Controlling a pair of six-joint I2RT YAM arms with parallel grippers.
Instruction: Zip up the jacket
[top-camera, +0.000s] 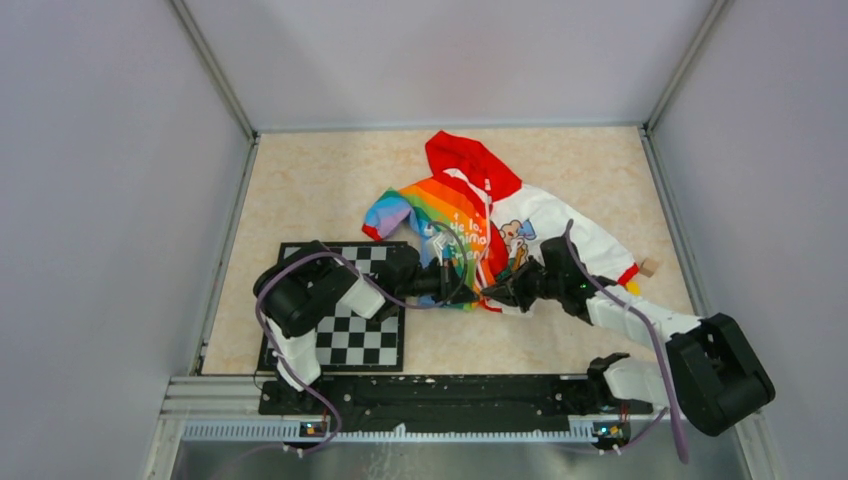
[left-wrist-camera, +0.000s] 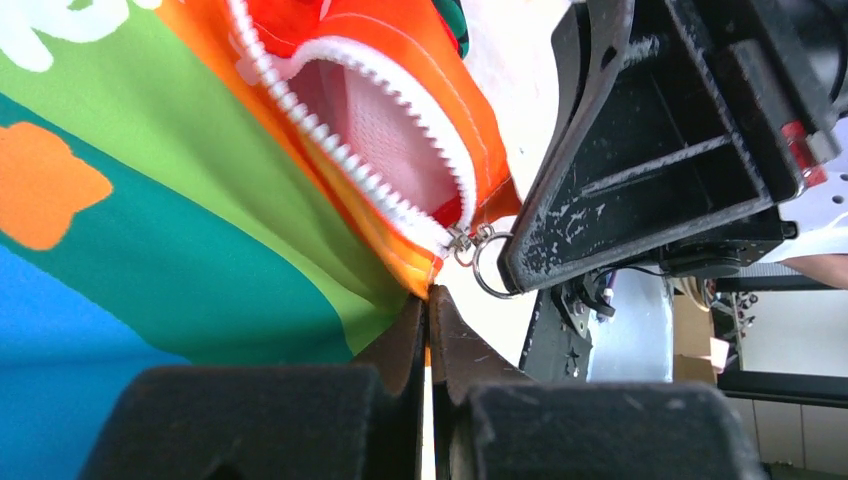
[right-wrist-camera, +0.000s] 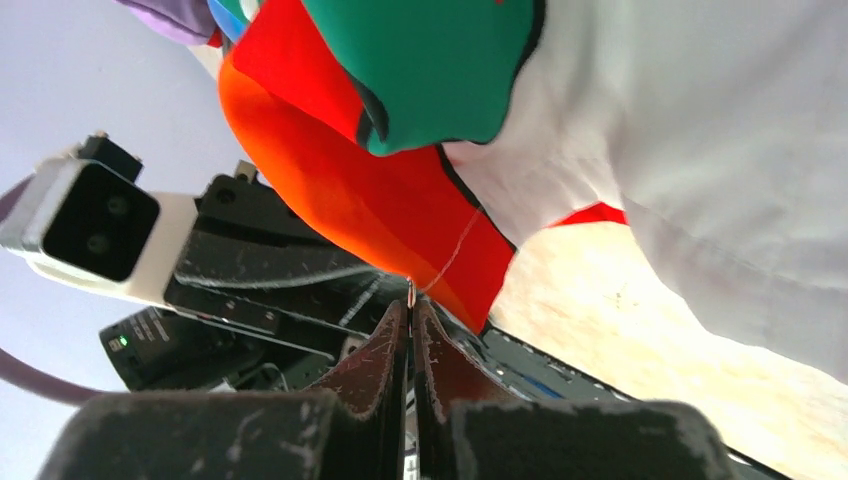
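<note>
The orange hem is pinched in my left gripper close under the slider, so my left gripper should open and grab the hem's lower edge before my right gripper pulls the ring.
The jacket lies on the table, red hood at the far end, rainbow half on the left and white cartoon half on the right. My left gripper is shut on the orange bottom hem, just below the zipper slider. The white zipper teeth gape apart above the slider. My right gripper is shut on the slider's metal pull ring, which shows edge-on between its tips in the right wrist view. The right gripper's fingers are close beside the left one's.
A black-and-white checkerboard lies under the left arm. A small wooden block and a yellow bit sit by the jacket's right cuff. Walls and metal rails close in the table on three sides.
</note>
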